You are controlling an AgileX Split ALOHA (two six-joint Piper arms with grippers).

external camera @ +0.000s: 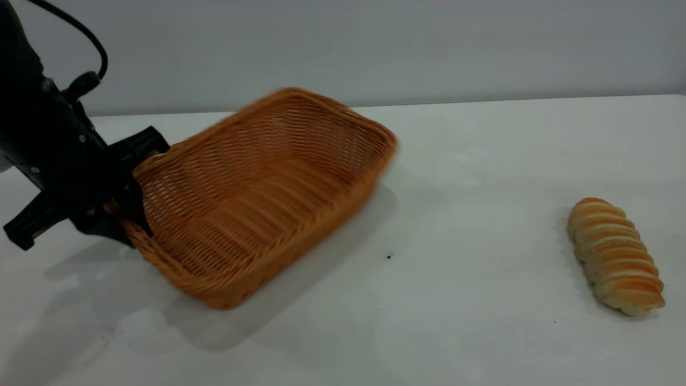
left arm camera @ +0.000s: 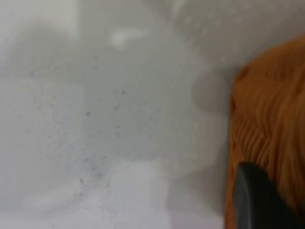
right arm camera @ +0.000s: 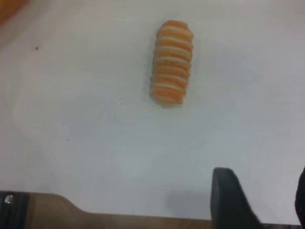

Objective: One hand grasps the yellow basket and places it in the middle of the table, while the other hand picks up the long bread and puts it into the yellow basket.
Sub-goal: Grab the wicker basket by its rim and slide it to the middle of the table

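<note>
The yellow basket hangs crooked from the robot's left gripper and needs to have its raised end swung toward the long bread before the robot lowers it in the middle.
The yellow basket is orange-tan wicker, tilted, with its right end raised off the white table. My left gripper is shut on the basket's left rim. In the left wrist view one black finger lies against the wicker. The long bread, striped golden and cream, lies on the table at the far right, well apart from the basket. In the right wrist view the bread lies some way ahead of my right gripper, which is open and empty. The right arm is outside the exterior view.
A grey wall stands behind the table. A small dark speck marks the table between basket and bread. The table's brown front edge shows in the right wrist view, close to the right gripper.
</note>
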